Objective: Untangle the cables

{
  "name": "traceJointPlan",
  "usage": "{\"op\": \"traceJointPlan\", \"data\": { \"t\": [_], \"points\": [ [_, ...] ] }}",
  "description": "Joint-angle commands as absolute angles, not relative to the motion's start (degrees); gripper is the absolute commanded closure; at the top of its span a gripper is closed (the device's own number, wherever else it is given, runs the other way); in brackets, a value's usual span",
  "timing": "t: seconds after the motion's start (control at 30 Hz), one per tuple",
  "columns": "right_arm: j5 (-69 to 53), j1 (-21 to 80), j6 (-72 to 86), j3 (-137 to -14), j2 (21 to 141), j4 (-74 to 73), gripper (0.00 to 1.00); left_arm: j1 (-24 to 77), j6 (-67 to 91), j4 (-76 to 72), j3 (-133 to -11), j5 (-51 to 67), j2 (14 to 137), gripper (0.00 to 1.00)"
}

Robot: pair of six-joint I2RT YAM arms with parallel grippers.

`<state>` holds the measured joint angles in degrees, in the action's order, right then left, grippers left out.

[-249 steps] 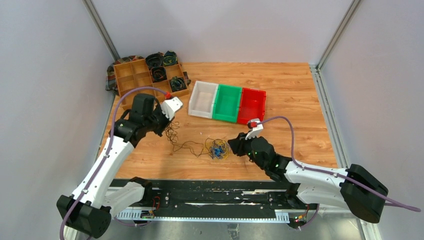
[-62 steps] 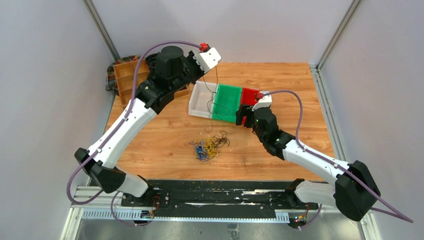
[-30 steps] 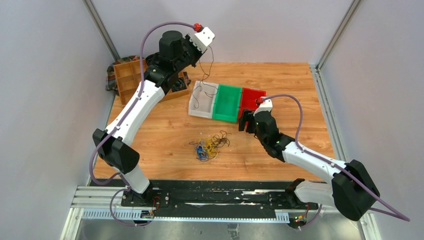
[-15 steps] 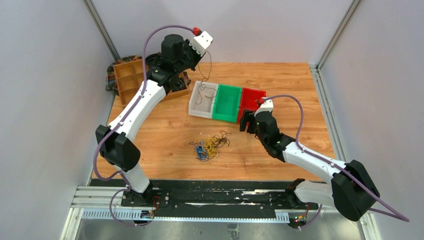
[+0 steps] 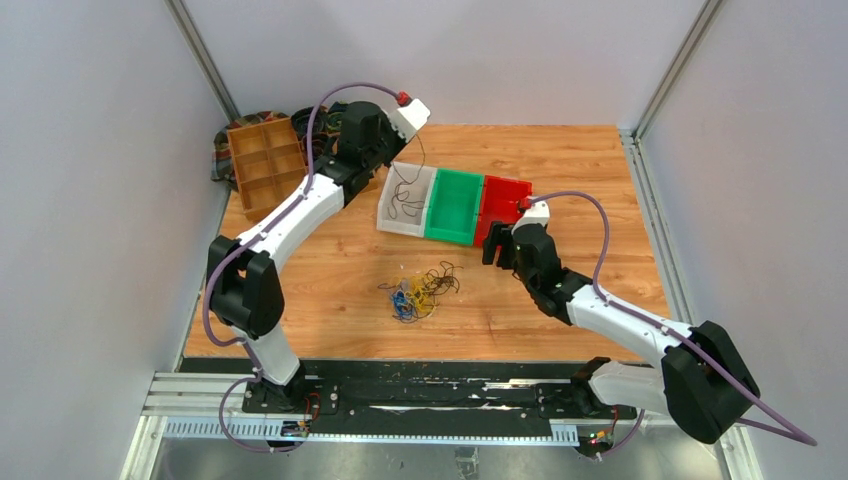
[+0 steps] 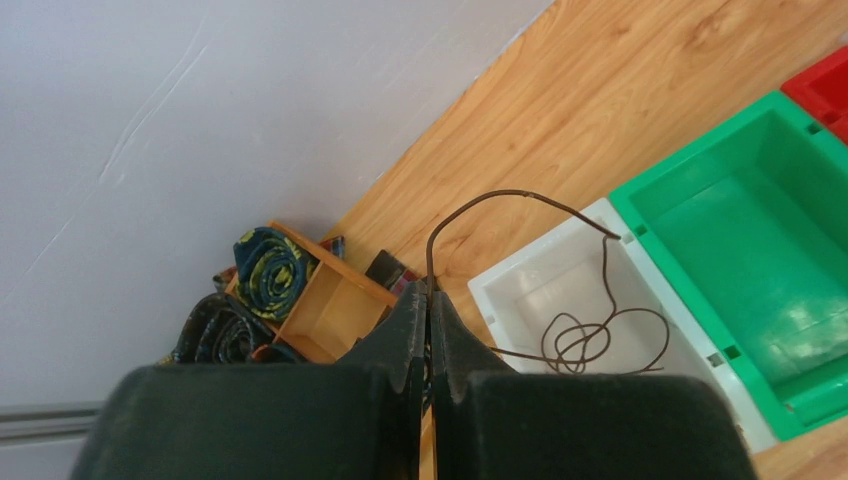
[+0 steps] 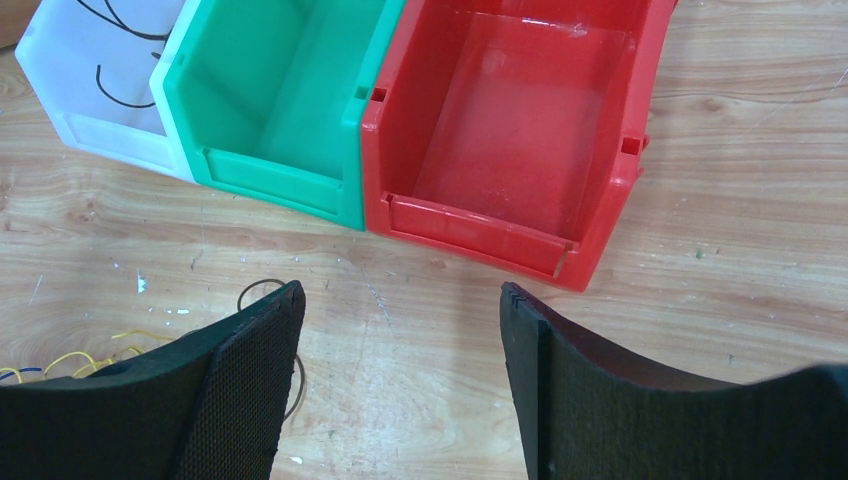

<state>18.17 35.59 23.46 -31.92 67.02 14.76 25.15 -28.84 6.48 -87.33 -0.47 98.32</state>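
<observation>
My left gripper should keep going toward the bin's open top [image 5: 411, 188] and let go of the cable there, because the black cable's lower part [image 5: 403, 205] is coiled in the white bin.
My left gripper [image 5: 412, 122] [image 6: 430, 300] is shut on a thin black cable [image 6: 560, 340]. The cable arches from the fingertips down into the white bin [image 5: 392, 210] [image 6: 510, 290], where its lower part lies coiled [image 5: 405, 198]. A tangle of black, yellow and blue cables [image 5: 420, 290] lies on the wooden table in front of the bins; its edge shows in the right wrist view [image 7: 60, 362]. My right gripper [image 5: 500, 245] [image 7: 400, 300] is open and empty, above bare wood just in front of the red bin [image 5: 503, 208] [image 7: 510, 130].
A green bin [image 5: 455, 204] [image 7: 280, 90] stands between the white and red bins. A wooden divided tray [image 5: 262, 155] [image 6: 320, 300] with dark coiled bundles sits at the back left on a cloth. Grey walls enclose the table.
My left arm has risen and moved back over the table, carrying the black cable so part of it lies coiled in the white bin. My right gripper has moved toward the red bin and opened.
</observation>
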Motion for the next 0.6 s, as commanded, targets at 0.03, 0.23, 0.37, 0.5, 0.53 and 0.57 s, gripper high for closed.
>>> {"op": "traceJointPlan", "data": {
  "t": [0.03, 0.23, 0.37, 0.5, 0.53, 0.57],
  "points": [
    [18.53, 34.38, 24.34, -32.07, 67.03, 14.62, 0.29, 25.14, -33.72, -2.85, -84.70, -2.59, 99.01, 1.00],
    [18.70, 34.10, 23.88, -34.52, 68.70, 12.98, 0.29, 26.72, -36.47, -3.67, -79.60, -2.63, 101.25, 1.00],
    [18.73, 33.66, 23.90, -34.85, 69.04, 12.73, 0.29, 27.24, -35.54, -3.44, -78.84, -2.42, 104.23, 1.00],
    [18.33, 32.86, 23.62, -36.19, 70.76, 12.11, 0.29, 27.31, -34.36, -3.43, -78.58, -1.04, 106.89, 1.00],
    [18.18, 32.61, 23.65, -36.54, 71.27, 12.13, 0.29, 27.33, -34.17, -3.47, -78.50, -0.80, 107.51, 1.00],
    [17.87, 32.30, 23.73, -36.92, 71.86, 12.13, 0.29, 27.40, -34.11, -3.43, -78.47, -0.61, 108.26, 1.00]
  ]
}}
